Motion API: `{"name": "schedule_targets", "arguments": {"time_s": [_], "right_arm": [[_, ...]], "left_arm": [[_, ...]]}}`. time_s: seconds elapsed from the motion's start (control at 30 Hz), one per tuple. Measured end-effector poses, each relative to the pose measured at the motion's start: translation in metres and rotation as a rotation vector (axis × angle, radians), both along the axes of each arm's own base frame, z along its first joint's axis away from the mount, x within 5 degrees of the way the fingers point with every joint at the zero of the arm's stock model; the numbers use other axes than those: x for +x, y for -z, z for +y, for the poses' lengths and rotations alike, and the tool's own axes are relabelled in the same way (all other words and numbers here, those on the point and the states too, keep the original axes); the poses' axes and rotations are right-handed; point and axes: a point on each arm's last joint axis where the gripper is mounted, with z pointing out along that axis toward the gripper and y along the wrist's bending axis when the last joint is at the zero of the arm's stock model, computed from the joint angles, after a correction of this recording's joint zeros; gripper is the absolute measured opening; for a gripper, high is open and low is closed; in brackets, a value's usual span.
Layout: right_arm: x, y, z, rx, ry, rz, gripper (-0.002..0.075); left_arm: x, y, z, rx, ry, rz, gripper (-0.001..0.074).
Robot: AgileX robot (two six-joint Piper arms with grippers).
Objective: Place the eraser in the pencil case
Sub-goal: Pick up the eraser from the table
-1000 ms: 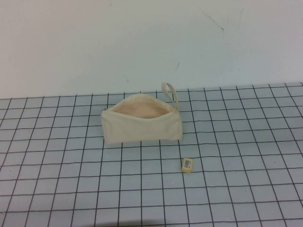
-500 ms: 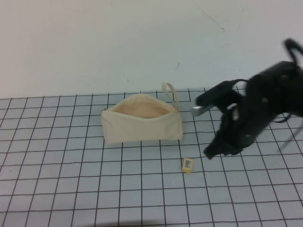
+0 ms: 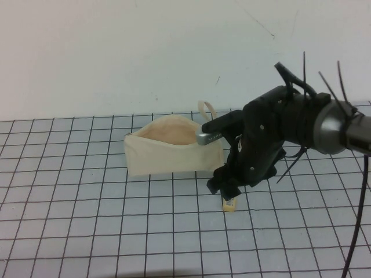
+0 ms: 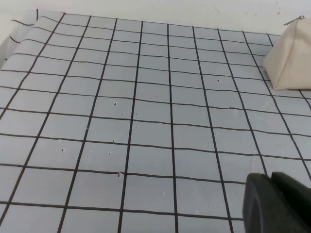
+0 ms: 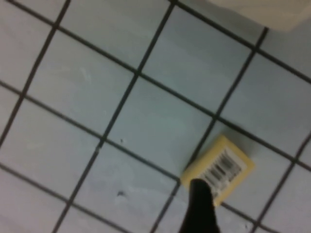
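The eraser [image 3: 230,204] will come to rest inside the pencil case, hidden behind its tall front side [image 3: 171,158], when I put the eraser in, because the pencil case is wide open behind that side.
The cream pencil case [image 3: 168,156] lies open on the grid mat, its beige lining showing and its loop strap at the right end. The small pale-yellow eraser [image 3: 230,204] with a barcode label lies in front of the case's right end. My right gripper [image 3: 226,193] hangs just above the eraser, open and empty. In the right wrist view one dark fingertip [image 5: 198,194] overlaps the near edge of the eraser [image 5: 221,167]. My left gripper [image 4: 270,178] is shut and empty, well above the mat, far from the pencil case [image 4: 291,58].
The grey grid mat [image 3: 87,220] covers the table, with a white wall behind it. The right arm's black body and cables [image 3: 301,121] reach in from the right, over the case's right end. A corner of the case [image 5: 262,9] shows in the right wrist view.
The right arm came into view from the right and moved left and down until its gripper is over the eraser. The eraser and the case have not moved.
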Motion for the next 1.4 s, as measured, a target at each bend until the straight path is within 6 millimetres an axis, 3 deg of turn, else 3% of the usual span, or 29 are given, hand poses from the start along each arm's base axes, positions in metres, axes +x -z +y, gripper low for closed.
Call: {"name": "schedule_targets", "arguments": {"time_s": [0.33,0.57,0.77,1.1,1.4], "right_arm": [[0.004,0.028,0.007,0.001,-0.018,0.041,0.0484],[0.004,0.041,0.009,-0.022,-0.084,0.074,0.0395],[0.004,0.040,0.009,-0.033,-0.127,0.070,0.0204],[0.006,0.035,0.010,-0.076,-0.173,0.109,0.0200],[0.005,-0.001,0.012,-0.124,-0.219,0.218,0.0199]], "left_arm": [[0.000,0.000,0.000,0.000,0.000,0.000,-0.0001],[0.000,0.000,0.000,0.000,0.000,0.000,-0.0001],[0.000,0.000,0.000,0.000,0.000,0.000,-0.0001],[0.000,0.000,0.000,0.000,0.000,0.000,-0.0001],[0.000,0.000,0.000,0.000,0.000,0.000,-0.0001]]}}
